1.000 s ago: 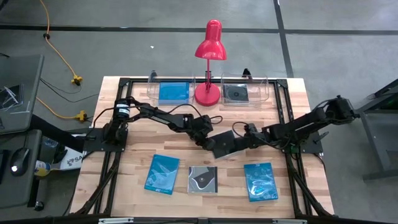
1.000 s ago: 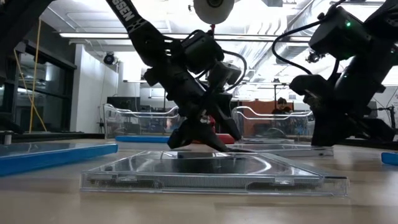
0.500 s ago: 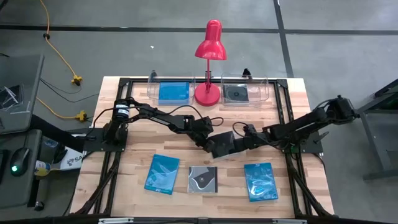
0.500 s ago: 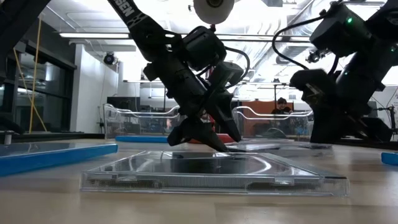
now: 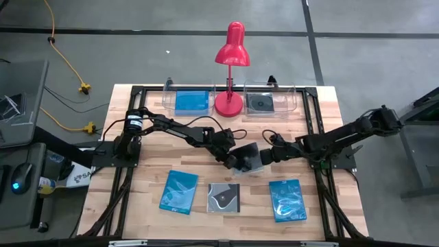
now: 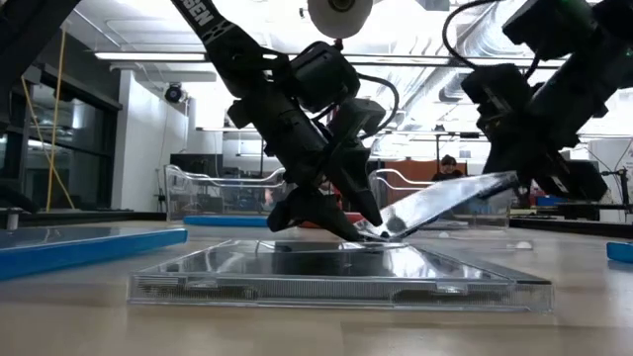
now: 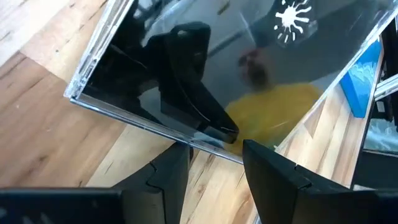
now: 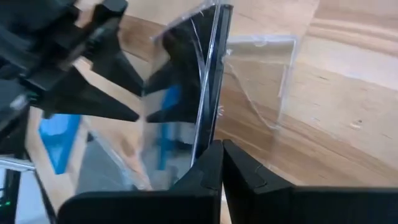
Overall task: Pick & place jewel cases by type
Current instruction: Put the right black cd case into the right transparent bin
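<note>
The robot's right gripper is closed beside the dark jewel case's raised edge (image 6: 507, 181) and has no hold on it, so it should open and take the case between its fingers while the left gripper steadies the case's low edge.
A dark jewel case (image 5: 250, 155) stands tilted at the table's middle. Its right edge is raised and its left edge (image 6: 381, 234) rests on the wood. My right gripper (image 5: 266, 156) is shut against the raised edge. My left gripper (image 5: 236, 159) is open at the low edge, fingers slanting down. A clear panel (image 8: 264, 71) lies flat on the wood under the raised side; whether it belongs to this case I cannot tell. Along the near edge lie a blue case (image 5: 179, 191), a black case with a white swirl (image 5: 223, 197) and another blue case (image 5: 287, 200). My left gripper's open fingertips (image 7: 180, 155) stand against the case's low edge (image 7: 205, 138), coming slanting down from the table's left. That edge lies across both fingers, on the wood. My right gripper has its two fingers closed together against the raised edge (image 8: 214, 134), with nothing between them (image 8: 205, 168), coming from the table's right and slanting down. The case slopes down and away from the fingers.
At the far edge a red lamp (image 5: 231, 68) stands between two clear trays, one holding a blue case (image 5: 191, 101), the other a dark case (image 5: 260, 103). Bare wood lies between the trays and the arms.
My right gripper has gone up, still shut, lifting the dark case's right edge. The case has tipped from flat to a slope. Its left edge has stayed on the table at my left gripper's fingertips.
</note>
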Robot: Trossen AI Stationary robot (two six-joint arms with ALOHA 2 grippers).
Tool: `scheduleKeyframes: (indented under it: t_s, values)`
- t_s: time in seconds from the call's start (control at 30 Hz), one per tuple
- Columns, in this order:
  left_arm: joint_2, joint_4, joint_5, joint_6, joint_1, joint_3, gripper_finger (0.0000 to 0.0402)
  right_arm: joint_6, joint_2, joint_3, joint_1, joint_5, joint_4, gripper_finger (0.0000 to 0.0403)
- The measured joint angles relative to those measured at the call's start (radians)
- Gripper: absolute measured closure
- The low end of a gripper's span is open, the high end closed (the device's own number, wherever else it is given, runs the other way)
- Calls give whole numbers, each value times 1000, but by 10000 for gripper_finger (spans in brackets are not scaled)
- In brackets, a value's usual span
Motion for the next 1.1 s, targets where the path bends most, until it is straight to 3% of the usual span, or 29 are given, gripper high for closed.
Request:
scheduleKeyframes:
  t_s: [0.5, 1.1]
  values:
    - [0, 0, 1, 38, 1, 0, 248, -29, -74, 1, 0, -9, -23, 403]
    - [0, 0, 6, 69, 1, 0, 247, -101, -80, -2, 0, -53, 97, 390]
